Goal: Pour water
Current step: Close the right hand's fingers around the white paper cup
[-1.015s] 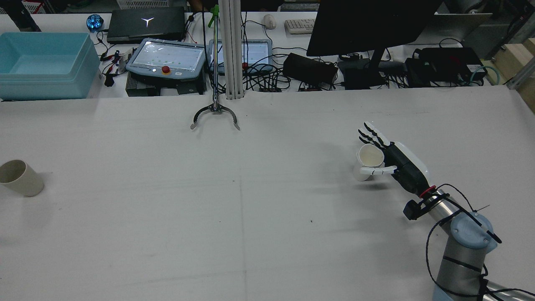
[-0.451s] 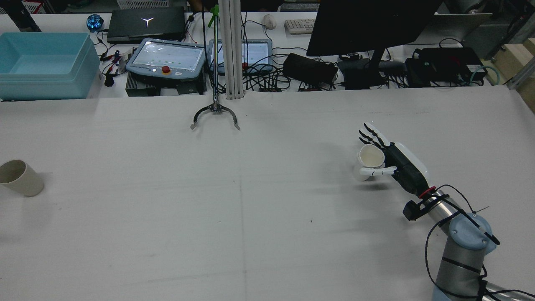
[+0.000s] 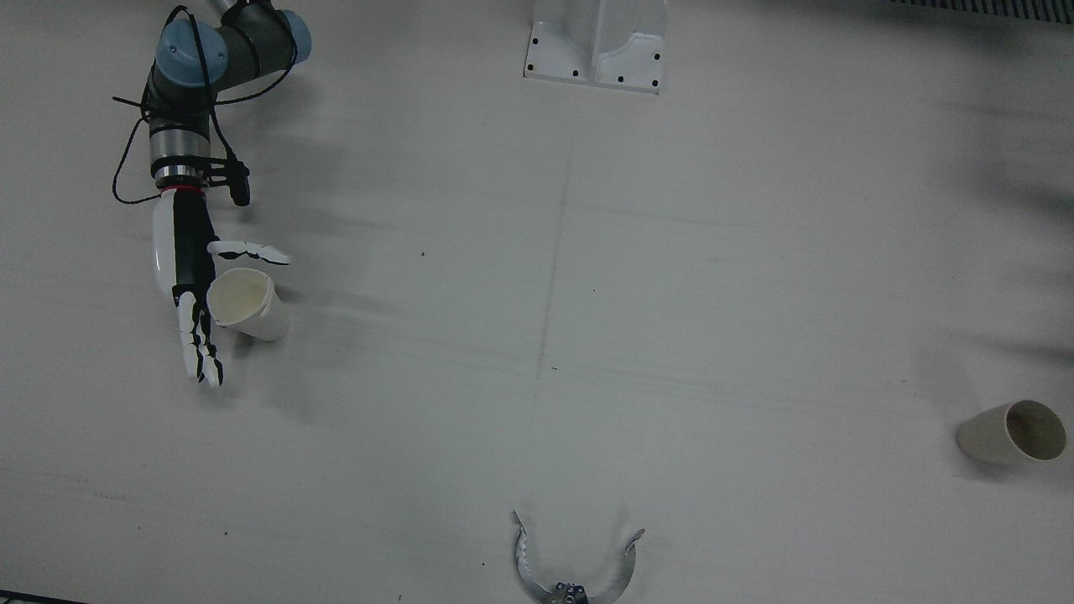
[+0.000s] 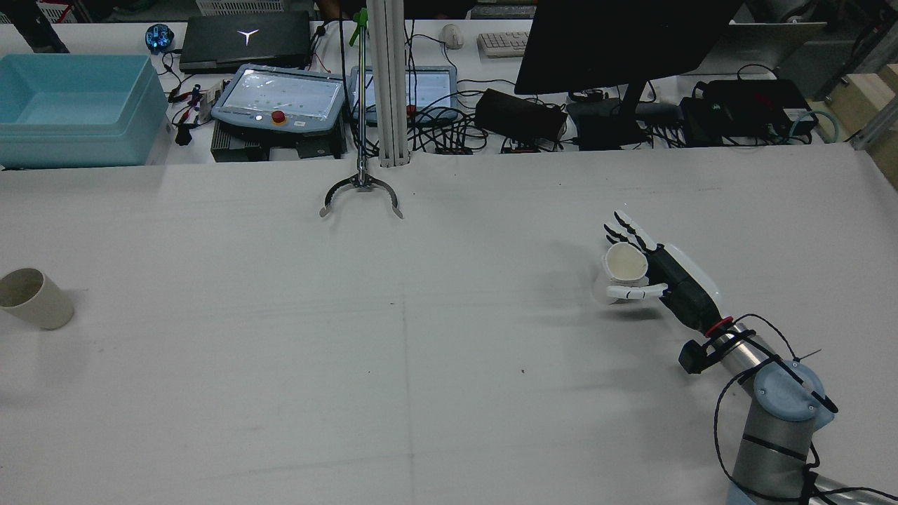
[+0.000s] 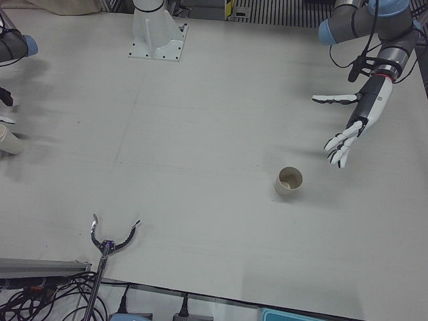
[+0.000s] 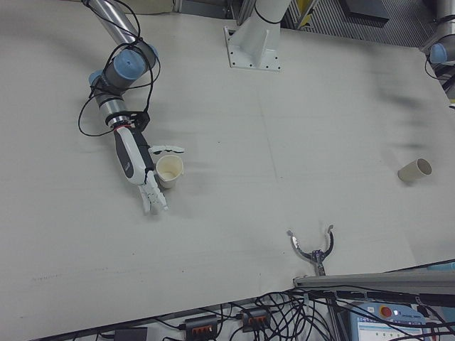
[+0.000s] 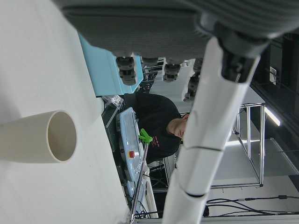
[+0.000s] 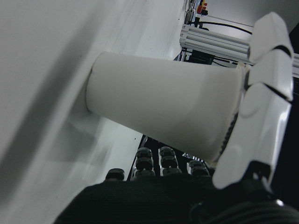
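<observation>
The thin rim [image 3: 269,288] of the white paper cup [image 3: 253,306] looks a little uneven. The cup's opening will squeeze into a pointed oval when I grip and lift the cup.
A white paper cup [image 4: 624,265] stands on the table on the right half in the rear view. My right hand [image 4: 659,277] is open beside it, thumb on the near side of the rim and fingers stretched along the far side. The cup [image 3: 243,302] and hand [image 3: 189,285] show in the front view, in the right-front view as cup [image 6: 169,170] and hand [image 6: 138,167], and the cup fills the right hand view [image 8: 163,102]. A beige cup [image 5: 289,181] stands far on the other side. My left hand [image 5: 354,127] hovers open above and beside it.
A metal claw tool [image 4: 361,193] lies at the far middle edge of the table. A blue bin [image 4: 77,105], pendants, cables and a monitor sit beyond that edge. The white pedestal [image 3: 597,42] stands between the arms.
My right hand has shifted slightly toward its arm and lowered, with its fingers closer along the white cup's far side. The beige cup has not moved.
</observation>
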